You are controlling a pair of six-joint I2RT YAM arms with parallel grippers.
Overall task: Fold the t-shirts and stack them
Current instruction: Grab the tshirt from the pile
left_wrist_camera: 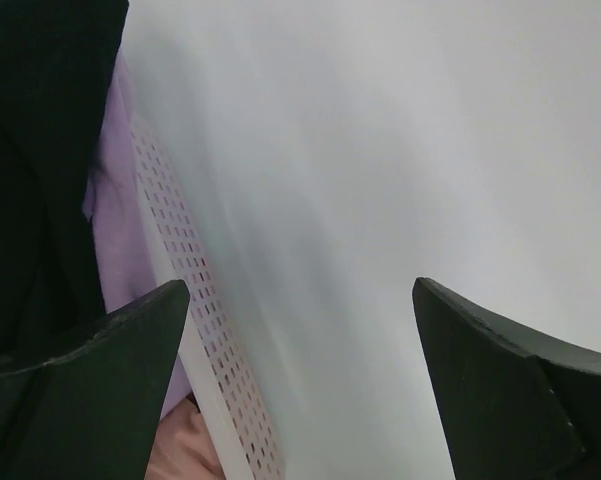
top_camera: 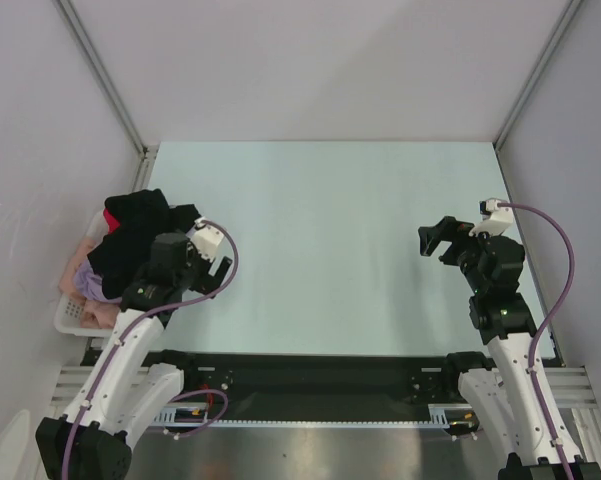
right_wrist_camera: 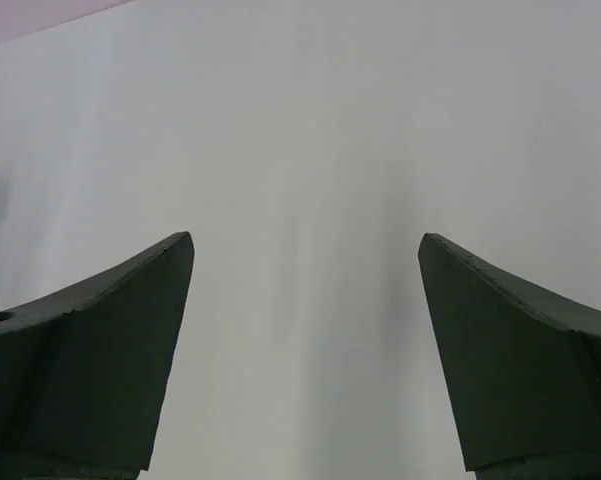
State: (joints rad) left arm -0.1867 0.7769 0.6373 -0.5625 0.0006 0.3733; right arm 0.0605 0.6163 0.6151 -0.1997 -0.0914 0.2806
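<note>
My left gripper is moving toward the shirt's far end (top_camera: 140, 203), and the black shirt (top_camera: 130, 240) lies uncovered on top of the heap. The gripper should keep going until its open fingers are on both sides of the cloth.
The t-shirts lie in a heap in the white lattice basket (top_camera: 70, 314) at the table's left edge. A black shirt (top_camera: 137, 228) is on top, with red (top_camera: 111, 217), lavender (top_camera: 104, 289) and pale pink (top_camera: 80, 264) cloth under it. My left gripper (top_camera: 202, 252) is open and empty just right of the heap. In the left wrist view the gripper (left_wrist_camera: 300, 285) straddles the basket's wall (left_wrist_camera: 185, 270), with black cloth (left_wrist_camera: 30, 150), lavender cloth (left_wrist_camera: 120, 210) and pink cloth (left_wrist_camera: 180, 452) at the left. My right gripper (top_camera: 438, 241) is open and empty over the table's right side, and its wrist view (right_wrist_camera: 305, 238) shows only bare table.
The pale green table (top_camera: 330, 230) is walled in by grey panels at the left, back and right. The arm bases and a black rail run along the near edge.
</note>
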